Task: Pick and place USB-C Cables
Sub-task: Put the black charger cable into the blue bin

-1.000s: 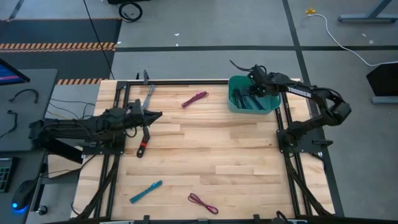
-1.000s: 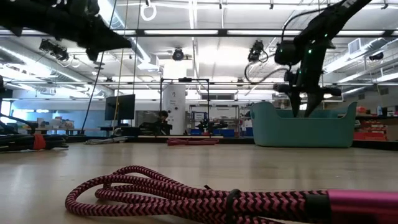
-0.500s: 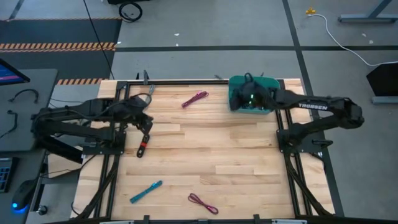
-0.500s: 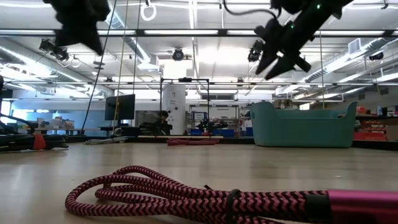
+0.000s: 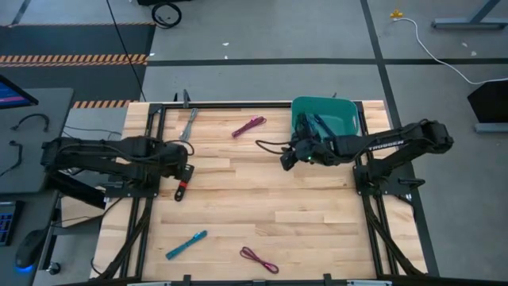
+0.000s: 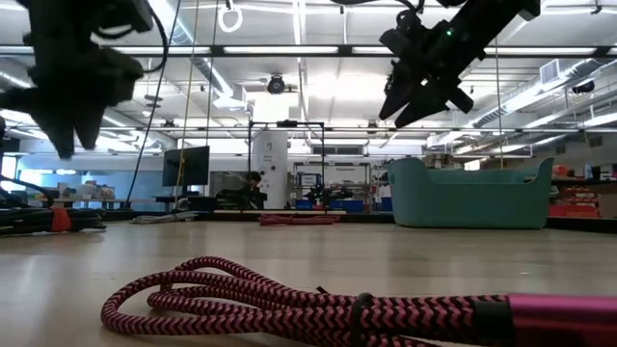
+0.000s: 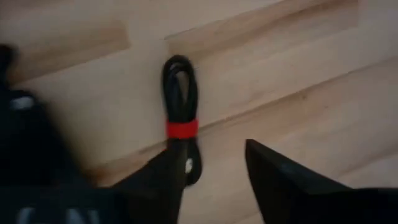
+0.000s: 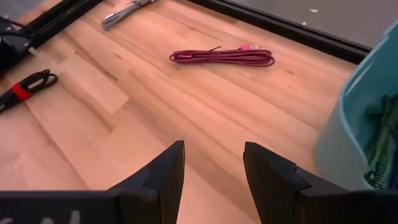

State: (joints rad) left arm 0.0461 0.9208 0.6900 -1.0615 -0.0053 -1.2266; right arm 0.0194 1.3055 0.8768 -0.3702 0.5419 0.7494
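Observation:
My left gripper will lift the black cable (image 5: pixel 179 194) and pass it to my right gripper, which will carry it to the bin, and the cable will stay a compact bundle because the red band (image 5: pixel 183 184) holds its folded loops tight.
A black cable with a red band (image 7: pixel 180 124) lies flat on the wood near the table's left edge (image 5: pixel 182 186). My left gripper (image 7: pixel 211 177) hovers open just above it, fingers pointing down (image 5: pixel 186 170). My right gripper (image 8: pixel 213 165) is open and empty, up in the air just left of the teal bin (image 5: pixel 325 119). More cables lie loose on the table: a magenta one (image 5: pixel 248 126), a grey one (image 5: pixel 188 125), a teal one (image 5: pixel 186 245) and a purple-pink one (image 5: pixel 259 259). In the bin lie dark and green cables (image 8: pixel 379 149).
Black frame rails (image 5: pixel 238 104) run along the far edge and down both sides of the table. The bin stands at the far right corner. The middle of the wooden top (image 5: pixel 270 199) is bare. In the low view the purple-pink cable (image 6: pixel 308 306) fills the foreground.
My right gripper has risen out of the bin and gone toward the table's left and near edge, tipping forward. My left gripper has drawn back toward the near left and tipped down over the black cable with the red band. No cable has moved.

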